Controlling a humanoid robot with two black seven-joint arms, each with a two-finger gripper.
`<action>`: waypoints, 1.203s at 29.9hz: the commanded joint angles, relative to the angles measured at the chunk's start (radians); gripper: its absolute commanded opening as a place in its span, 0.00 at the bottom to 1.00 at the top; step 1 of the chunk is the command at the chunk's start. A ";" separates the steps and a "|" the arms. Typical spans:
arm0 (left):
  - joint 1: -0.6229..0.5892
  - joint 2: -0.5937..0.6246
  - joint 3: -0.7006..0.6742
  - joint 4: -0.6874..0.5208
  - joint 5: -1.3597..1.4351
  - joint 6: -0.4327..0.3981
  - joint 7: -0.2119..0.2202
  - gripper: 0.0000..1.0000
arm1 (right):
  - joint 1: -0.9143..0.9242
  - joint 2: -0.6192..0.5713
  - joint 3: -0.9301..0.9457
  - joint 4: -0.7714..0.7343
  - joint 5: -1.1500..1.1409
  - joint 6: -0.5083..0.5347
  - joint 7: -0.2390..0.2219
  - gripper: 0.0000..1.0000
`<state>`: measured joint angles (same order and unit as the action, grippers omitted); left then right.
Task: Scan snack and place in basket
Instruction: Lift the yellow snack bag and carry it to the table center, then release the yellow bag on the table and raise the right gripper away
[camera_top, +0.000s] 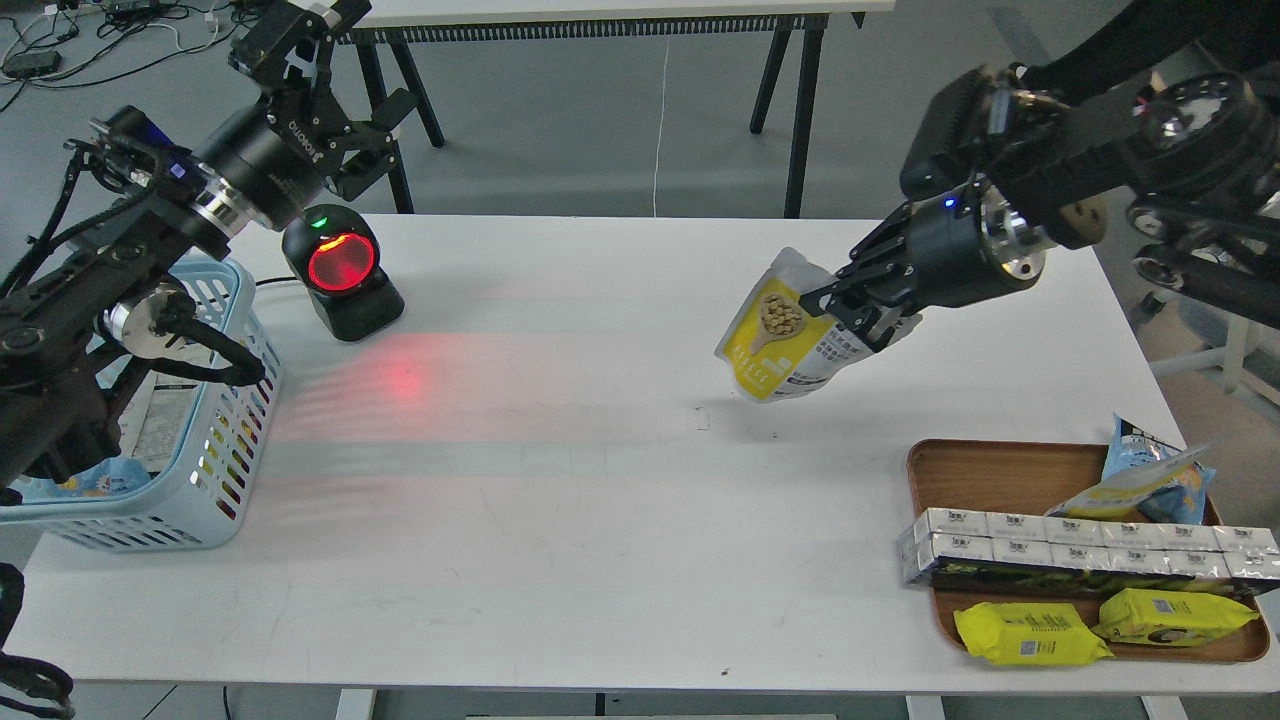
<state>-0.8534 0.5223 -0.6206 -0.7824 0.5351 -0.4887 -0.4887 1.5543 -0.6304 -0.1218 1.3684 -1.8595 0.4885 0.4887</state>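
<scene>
I expect the pouch to stay spread when I carry it to the basket, since the pouch's front side (768, 342) sticks out spread from my right gripper.
My right gripper (842, 312) is shut on the snack (778, 338), a yellow-and-white pouch with a round picture of beige balls. It holds the pouch tilted in the air above the middle right of the white table. The light blue slotted basket (215, 445) stands at the table's left edge with packets inside. My left gripper (320, 50) is open and empty, raised above and behind the black scanner (343, 272), whose round window glows red.
A brown wooden tray (985, 470) at the front right holds a blue-and-yellow bag (1150, 478), a row of white cartons (1080, 545) and two flat yellow packets (1030, 634). Red scanner light falls on the table (600, 520) left of centre.
</scene>
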 joint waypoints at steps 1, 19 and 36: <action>-0.007 0.002 -0.002 0.026 -0.006 0.000 0.000 1.00 | 0.004 0.161 -0.009 -0.048 0.000 0.000 0.000 0.00; -0.012 0.007 -0.005 0.034 -0.006 0.000 0.000 1.00 | 0.007 0.377 -0.096 -0.104 0.002 0.000 0.000 0.69; -0.027 0.010 -0.027 0.034 -0.003 0.000 0.000 1.00 | 0.069 0.295 0.051 -0.231 0.389 0.000 0.000 1.00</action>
<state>-0.8686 0.5277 -0.6438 -0.7470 0.5265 -0.4887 -0.4887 1.6155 -0.2958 -0.1124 1.2029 -1.6201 0.4889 0.4887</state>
